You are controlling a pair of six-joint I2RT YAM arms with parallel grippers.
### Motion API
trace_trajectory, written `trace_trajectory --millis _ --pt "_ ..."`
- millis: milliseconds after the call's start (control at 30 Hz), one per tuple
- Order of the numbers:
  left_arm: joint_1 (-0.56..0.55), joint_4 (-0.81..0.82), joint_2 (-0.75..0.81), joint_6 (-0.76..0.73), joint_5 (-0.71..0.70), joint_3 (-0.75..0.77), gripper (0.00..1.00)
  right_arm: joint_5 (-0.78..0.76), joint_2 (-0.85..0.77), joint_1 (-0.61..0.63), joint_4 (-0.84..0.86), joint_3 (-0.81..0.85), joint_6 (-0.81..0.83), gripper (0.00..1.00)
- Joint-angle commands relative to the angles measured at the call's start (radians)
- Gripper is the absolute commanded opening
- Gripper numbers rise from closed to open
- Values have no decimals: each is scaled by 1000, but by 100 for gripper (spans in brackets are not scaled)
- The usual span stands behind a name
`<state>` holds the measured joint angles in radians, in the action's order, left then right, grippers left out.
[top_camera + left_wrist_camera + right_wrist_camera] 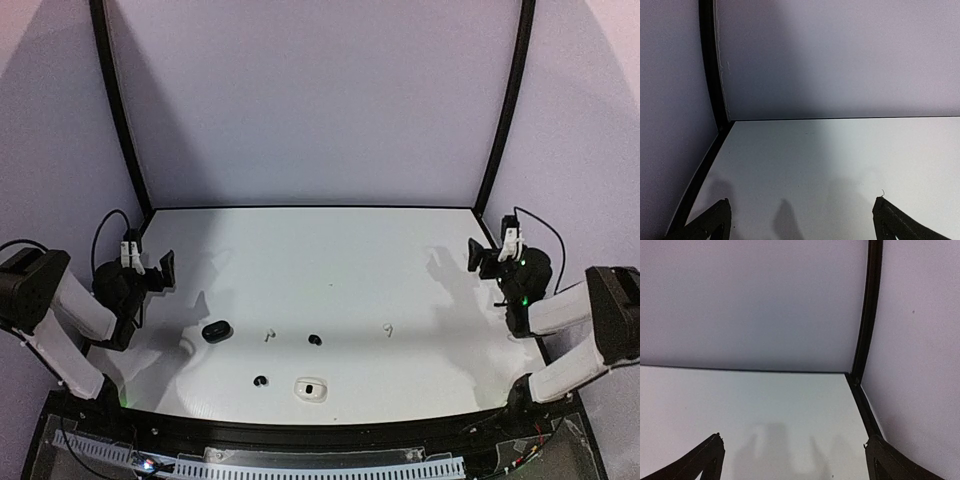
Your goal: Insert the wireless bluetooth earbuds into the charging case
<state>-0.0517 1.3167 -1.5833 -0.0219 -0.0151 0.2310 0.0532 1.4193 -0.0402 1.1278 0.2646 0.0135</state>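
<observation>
The white charging case (311, 389) is lying clear of the earbuds. My open right gripper should go toward it next and close once the fingers are around its sides (322, 392).
Two white earbuds (268, 336) (388, 328) and two black earbuds (315, 341) (261, 381) lie scattered on the front half of the white table. Near the front edge sits a white charging case (311, 388), showing a small dark patch on top. Left of the buds is a black charging case (216, 331). My left gripper (150, 268) (802, 220) hovers open at the left edge, behind the black case. At the right edge, far from the buds, my right gripper (490, 255) (792, 455) is open too. Both wrist views show only bare table and walls.
Pale walls close the table (330, 250) on the back and both sides, with black corner posts (120, 110) (505, 110). The left wrist view faces the back left corner (727, 122); the right wrist view faces the back right corner (852, 375).
</observation>
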Motion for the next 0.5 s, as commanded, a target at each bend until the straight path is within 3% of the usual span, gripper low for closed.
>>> trace_trajectory --millis 0,67,167,267,333,400,467 --pt "-5 39 12 -8 12 10 99 84 -184 -2 -288 125 -124 99" --pt "-5 -7 64 -2 -8 30 99 280 -253 -2 -355 160 -200 99" --pt "-4 -258 187 -17 83 121 99 434 -298 30 -359 169 -283 95" --pt "-5 -499 265 -82 311 240 99 435 -329 201 -479 216 -201 94" --pt "-5 -542 288 -62 448 322 99 425 -322 303 -591 259 -114 94" --pt "-11 -603 291 -39 557 412 99 416 -296 435 -760 321 -12 93" --pt "-46 -798 272 -136 638 569 99 358 -259 616 -981 391 125 92"
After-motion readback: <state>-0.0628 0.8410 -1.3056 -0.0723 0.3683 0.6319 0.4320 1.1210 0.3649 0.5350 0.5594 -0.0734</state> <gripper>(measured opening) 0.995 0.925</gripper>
